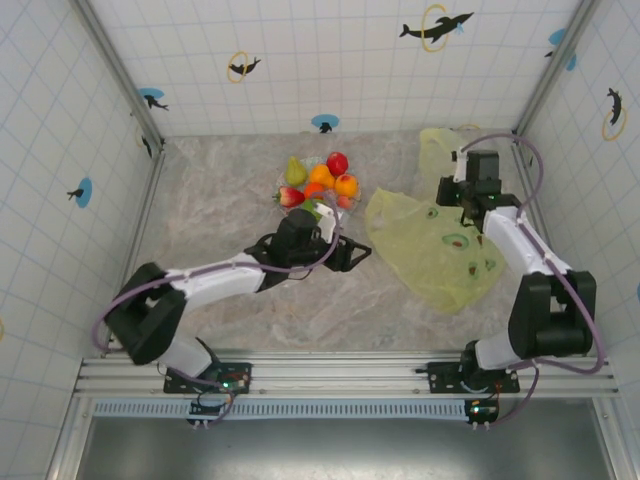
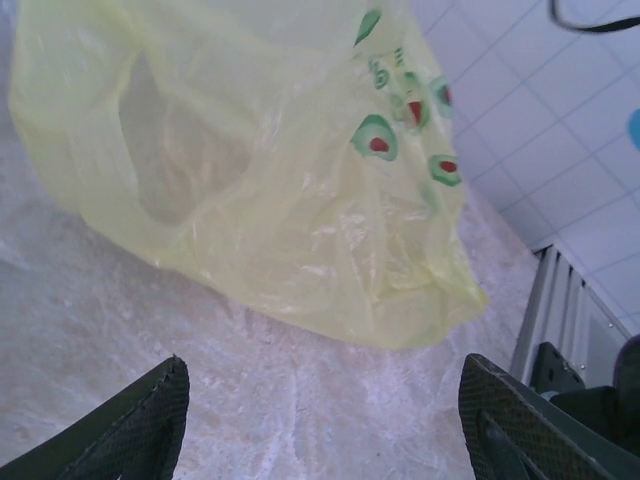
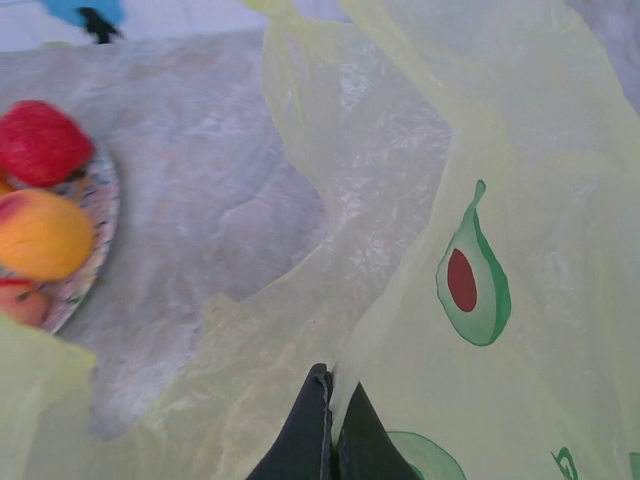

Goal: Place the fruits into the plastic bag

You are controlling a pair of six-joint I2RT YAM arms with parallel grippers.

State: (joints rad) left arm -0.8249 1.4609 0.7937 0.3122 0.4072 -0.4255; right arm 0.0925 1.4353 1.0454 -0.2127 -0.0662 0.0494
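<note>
The plastic bag's edge [image 1: 373, 208] sits past my open left gripper's fingers, so my right gripper should move the bag toward the plate [image 1: 318, 183] for my left gripper.
The fruits sit piled on a patterned plate [image 1: 285, 180] at the back middle: a yellow-green pear [image 1: 294, 172], a red apple [image 1: 338, 163], oranges [image 1: 346, 185] and a strawberry [image 1: 290, 196]. The translucent yellow-green plastic bag [image 1: 435, 255] lies crumpled to their right. My left gripper [image 1: 360, 255] hovers open just left of the bag, nothing between its fingers [image 2: 135, 430]; the bag [image 2: 300, 170] lies ahead of it. My right gripper [image 3: 332, 430] is shut, pinching a fold of the bag's film [image 3: 420, 200] near its back edge. The red fruit [image 3: 40, 140] and an orange [image 3: 40, 235] appear at that view's left.
Tiled walls with metal corner posts [image 1: 150, 190] enclose the marble tabletop [image 1: 220, 210]. Bare table lies left of the plate and in front of the bag. The right arm [image 1: 545, 290] runs along the right side. A metal rail [image 2: 560, 310] stands beyond the bag.
</note>
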